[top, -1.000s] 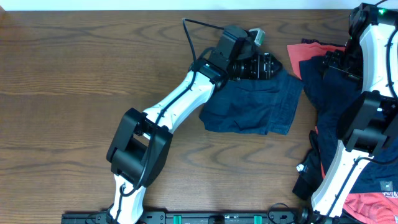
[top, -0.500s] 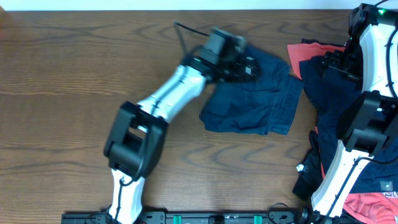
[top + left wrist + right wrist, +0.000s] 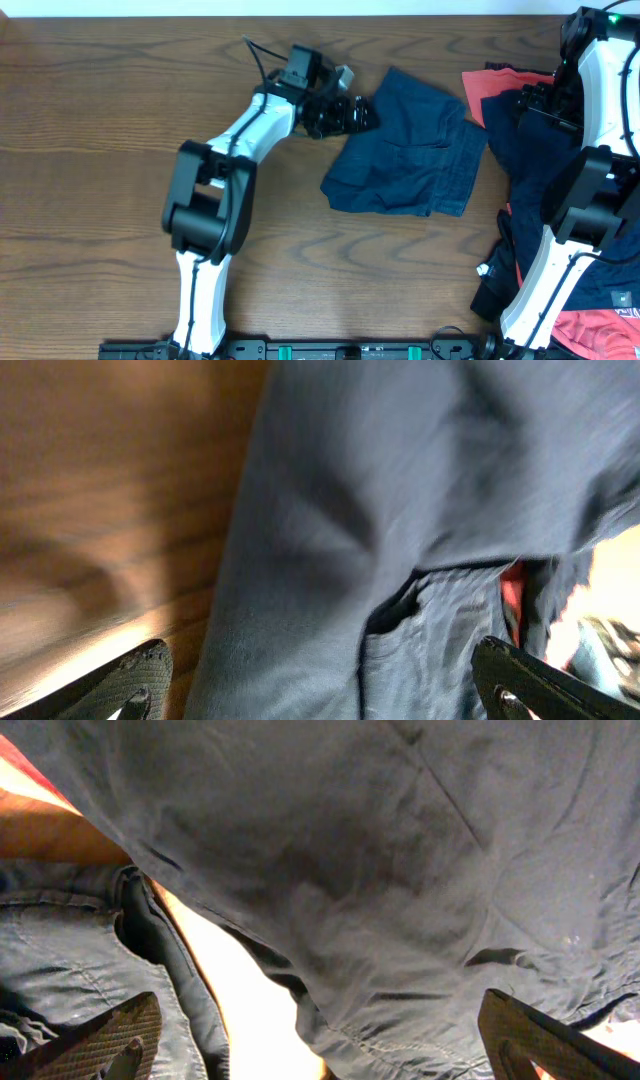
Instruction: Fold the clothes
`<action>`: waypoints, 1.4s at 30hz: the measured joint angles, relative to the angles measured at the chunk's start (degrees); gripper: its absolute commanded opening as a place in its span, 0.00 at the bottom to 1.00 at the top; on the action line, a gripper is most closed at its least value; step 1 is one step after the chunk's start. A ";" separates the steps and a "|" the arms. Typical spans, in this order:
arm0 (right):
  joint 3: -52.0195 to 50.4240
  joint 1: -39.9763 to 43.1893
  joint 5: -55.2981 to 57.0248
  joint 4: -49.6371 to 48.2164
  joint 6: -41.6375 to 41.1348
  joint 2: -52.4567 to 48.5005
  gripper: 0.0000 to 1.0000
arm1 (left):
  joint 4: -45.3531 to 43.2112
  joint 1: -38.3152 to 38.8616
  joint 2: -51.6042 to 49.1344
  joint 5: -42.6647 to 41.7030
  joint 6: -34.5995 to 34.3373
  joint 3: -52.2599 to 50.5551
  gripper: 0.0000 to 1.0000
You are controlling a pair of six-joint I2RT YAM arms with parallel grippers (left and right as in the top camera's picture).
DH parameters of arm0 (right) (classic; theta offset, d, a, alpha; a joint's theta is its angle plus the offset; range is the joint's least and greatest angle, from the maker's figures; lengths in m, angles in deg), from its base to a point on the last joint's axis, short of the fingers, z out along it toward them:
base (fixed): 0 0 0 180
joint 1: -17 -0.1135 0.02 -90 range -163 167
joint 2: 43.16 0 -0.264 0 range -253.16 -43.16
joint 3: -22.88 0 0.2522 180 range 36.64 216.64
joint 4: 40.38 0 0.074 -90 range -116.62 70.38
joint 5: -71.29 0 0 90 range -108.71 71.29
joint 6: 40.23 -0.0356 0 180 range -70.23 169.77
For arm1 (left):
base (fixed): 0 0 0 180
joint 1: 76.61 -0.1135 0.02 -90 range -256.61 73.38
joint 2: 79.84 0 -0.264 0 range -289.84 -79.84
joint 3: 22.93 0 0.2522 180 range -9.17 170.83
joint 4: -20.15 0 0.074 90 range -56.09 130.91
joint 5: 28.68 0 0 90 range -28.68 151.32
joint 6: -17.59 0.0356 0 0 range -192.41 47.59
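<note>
The navy shorts [image 3: 410, 155] fill the space next to the clothes pile, so next my left gripper takes hold of the shorts' edge and brings them to the table's empty end [image 3: 70, 160].
Navy shorts [image 3: 410, 155] lie flat on the table right of centre. My left gripper [image 3: 362, 113] is open at their upper left edge; in the left wrist view [image 3: 322, 660] the jaws stand wide apart over the navy cloth [image 3: 330, 510], holding nothing. A pile of navy clothes [image 3: 520, 140] with a coral-red garment [image 3: 485, 82] lies at the far right. My right gripper [image 3: 528, 100] hovers over that pile; in the right wrist view [image 3: 320, 1008] it is open above a dark navy garment [image 3: 380, 850].
The wooden table [image 3: 100, 150] stretches out to the left. More coral-red cloth [image 3: 590, 325] lies at the front right under the right arm's base. A black rail [image 3: 350, 350] runs along the front edge. A cable [image 3: 262, 60] loops behind the left wrist.
My left arm has swung left, off the navy shorts, uncovering their upper left part. The shorts and the right arm have stayed in place.
</note>
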 measured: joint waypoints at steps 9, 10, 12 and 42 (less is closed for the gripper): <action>-0.02 0.00 -0.04 0.33 0.13 0.00 0.99 | -1.16 -1.22 -5.79 -14.82 5.60 0.00 0.53; -0.02 0.00 -0.09 0.35 0.15 0.00 0.99 | -1.55 -1.44 -6.51 -16.41 6.23 0.00 0.45; -0.02 0.00 -0.13 0.35 0.15 0.00 0.99 | -2.19 -1.73 -7.65 -18.84 6.91 -0.02 0.24; -0.02 -3.04 -0.17 0.00 1.18 0.00 0.99 | 0.11 -22.43 -8.09 -22.36 4.59 -0.07 0.30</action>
